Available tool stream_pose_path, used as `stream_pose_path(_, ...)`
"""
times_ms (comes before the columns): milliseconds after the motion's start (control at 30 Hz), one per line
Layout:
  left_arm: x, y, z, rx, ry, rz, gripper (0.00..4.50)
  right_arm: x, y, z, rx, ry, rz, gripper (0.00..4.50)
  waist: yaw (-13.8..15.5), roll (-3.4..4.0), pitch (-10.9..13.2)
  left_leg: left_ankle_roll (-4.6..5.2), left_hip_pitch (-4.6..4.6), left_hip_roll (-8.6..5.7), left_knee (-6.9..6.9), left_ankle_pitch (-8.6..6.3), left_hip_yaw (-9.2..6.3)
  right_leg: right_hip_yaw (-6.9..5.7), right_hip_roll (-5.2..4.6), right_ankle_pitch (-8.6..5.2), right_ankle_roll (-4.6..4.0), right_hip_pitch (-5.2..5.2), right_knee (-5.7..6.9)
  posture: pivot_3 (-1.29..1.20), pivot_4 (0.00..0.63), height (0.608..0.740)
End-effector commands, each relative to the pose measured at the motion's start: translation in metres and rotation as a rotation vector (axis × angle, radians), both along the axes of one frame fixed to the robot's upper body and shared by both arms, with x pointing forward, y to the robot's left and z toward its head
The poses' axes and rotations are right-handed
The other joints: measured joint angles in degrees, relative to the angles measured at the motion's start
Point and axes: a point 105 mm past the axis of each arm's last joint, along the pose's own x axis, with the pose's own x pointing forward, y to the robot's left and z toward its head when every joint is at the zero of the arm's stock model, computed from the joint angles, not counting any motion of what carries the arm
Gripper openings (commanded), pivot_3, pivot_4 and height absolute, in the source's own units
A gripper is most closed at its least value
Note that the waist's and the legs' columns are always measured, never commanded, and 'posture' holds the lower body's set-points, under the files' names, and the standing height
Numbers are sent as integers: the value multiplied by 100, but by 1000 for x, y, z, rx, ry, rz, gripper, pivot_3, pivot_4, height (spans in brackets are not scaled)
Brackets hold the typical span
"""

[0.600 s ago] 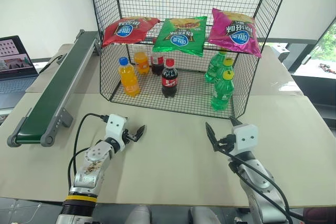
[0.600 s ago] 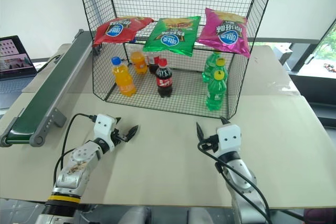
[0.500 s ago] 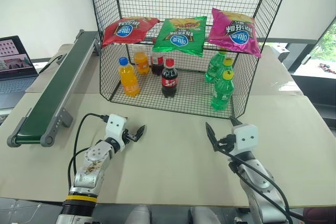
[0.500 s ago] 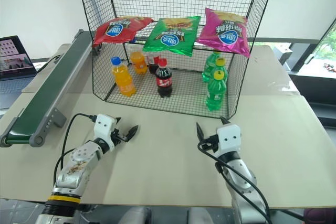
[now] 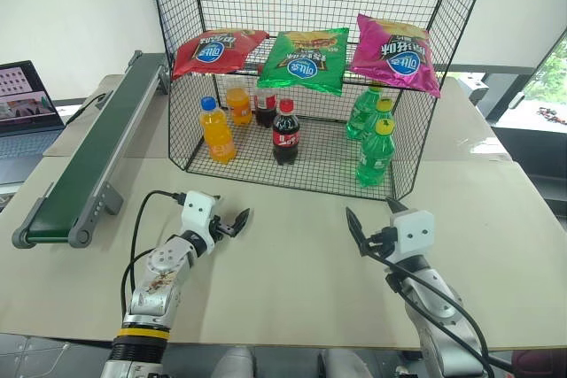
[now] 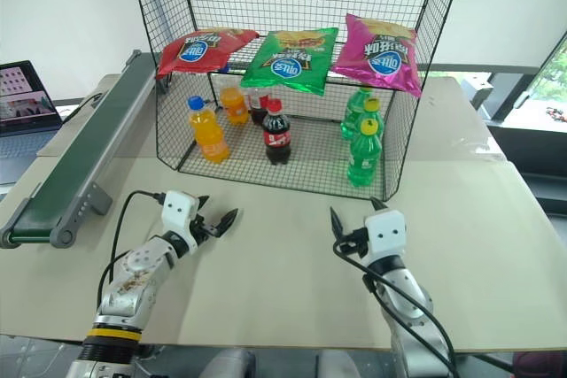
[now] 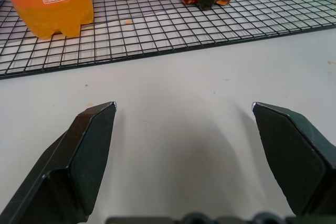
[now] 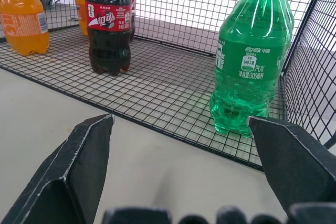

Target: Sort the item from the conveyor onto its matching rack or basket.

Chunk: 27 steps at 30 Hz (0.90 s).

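The body of the red snack bag [image 5: 218, 50] bulges behind the overhanging front edge [image 5: 202, 71]. It should stay plump and tilt along when I lift the bag by its edge.
The red snack bag [image 5: 217, 49] lies on the left end of the black wire rack's [image 5: 182, 104] middle shelf, beside a green bag [image 5: 306, 61] and a magenta bag [image 5: 394, 50]. The dark-green conveyor [image 5: 93, 161] runs along the table's left side with nothing on its belt. My left gripper [image 5: 236, 222] hovers low over the table in front of the rack, open and empty; its wrist view shows the fingers [image 7: 89, 150] spread wide over bare table. My right gripper [image 5: 372, 219] is open and empty too, facing the rack's lower shelf.
Bottles stand on the rack's bottom shelf: two orange ones, two colas [image 5: 285, 132] and green ones [image 5: 375, 152]. A laptop [image 5: 27, 99] sits off the table's left edge. Beige table [image 5: 292, 263] stretches between the grippers.
My left arm has edged slightly to the right, toward the rack. The right arm and the bags have not moved.
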Motion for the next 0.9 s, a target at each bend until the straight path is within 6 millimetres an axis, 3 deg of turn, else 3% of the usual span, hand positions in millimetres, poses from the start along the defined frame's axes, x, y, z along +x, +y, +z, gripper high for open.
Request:
stream_pose_path(33, 3, 3, 12, 13, -53, -8, 4410, 0, 0, 15, -3, -65, -3, 4500, 0, 0, 0, 0, 0, 0, 0, 0, 0, 0, 0, 0, 0, 0, 0, 0, 150, 738)
stream_pose_path(900, 8, 8, 26, 14, -96, 2, 4410, 5, 4, 20, -14, -83, 11, 4500, -3, 1, -2, 1, 1, 0, 2, 0, 0, 0, 0, 3, -5, 0, 4, 0, 150, 738)
